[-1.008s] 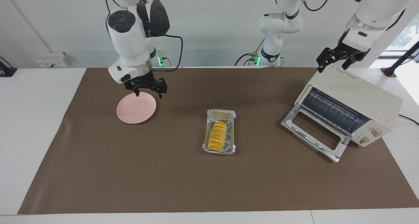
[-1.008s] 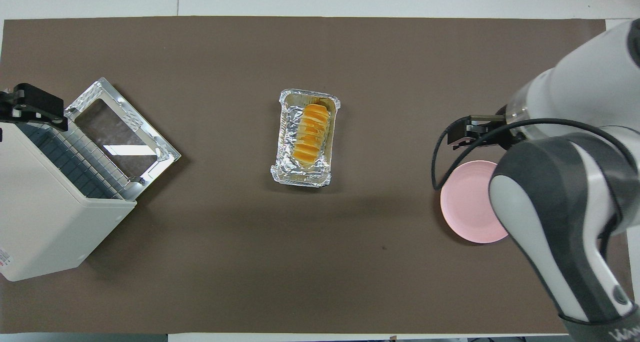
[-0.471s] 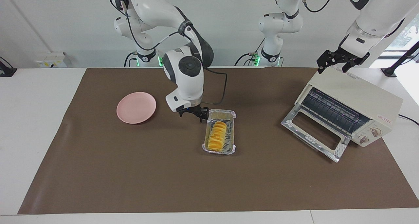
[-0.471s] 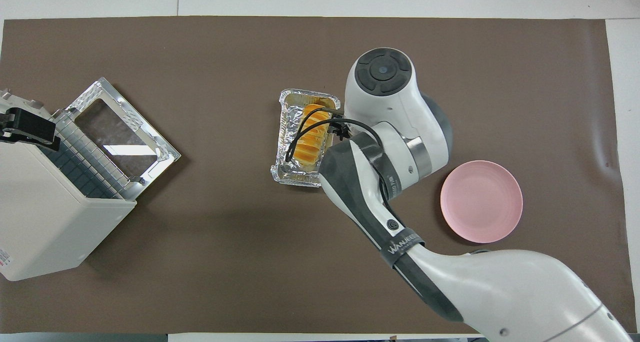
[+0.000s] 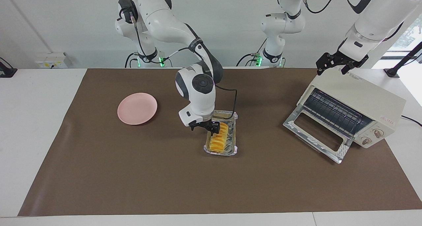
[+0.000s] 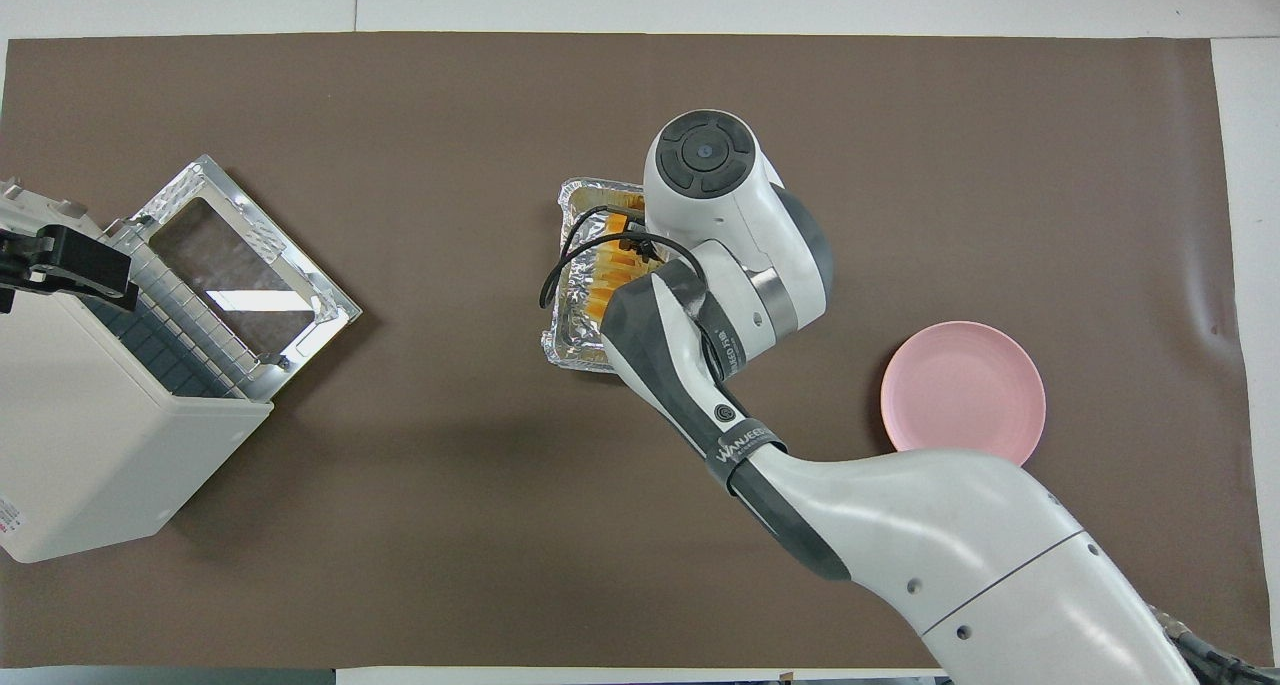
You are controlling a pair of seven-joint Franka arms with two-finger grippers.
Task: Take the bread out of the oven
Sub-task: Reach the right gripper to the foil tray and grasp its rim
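Note:
I see the bread [image 6: 609, 275] lying inside the foil tray [image 6: 575, 287], so the bread should stay in the tray and travel with it when I next move the tray by its rim toward the pink plate.
The bread [image 5: 220, 141] lies in a crinkled foil tray [image 5: 230, 150] on the mat at the table's middle, outside the oven [image 5: 359, 94]. The oven stands at the left arm's end with its glass door [image 5: 316, 133] dropped open and its wire rack bare. My right gripper [image 5: 205, 128] is open and low over the tray's rim toward the right arm's end, with one finger over the bread. In the overhead view the right arm's wrist hides that gripper and part of the bread [image 6: 604, 290]. My left gripper [image 5: 336, 62] is open over the oven's top rear corner and holds nothing.
A round pink plate [image 5: 137, 108] lies on the brown mat toward the right arm's end, nearer to the robots than the tray. The oven's open door juts out toward the tray. The left arm's base stands at the wall.
My right gripper has swung from over the pink plate to the foil tray and come down low over the bread. The left gripper has shifted slightly over the oven's top.

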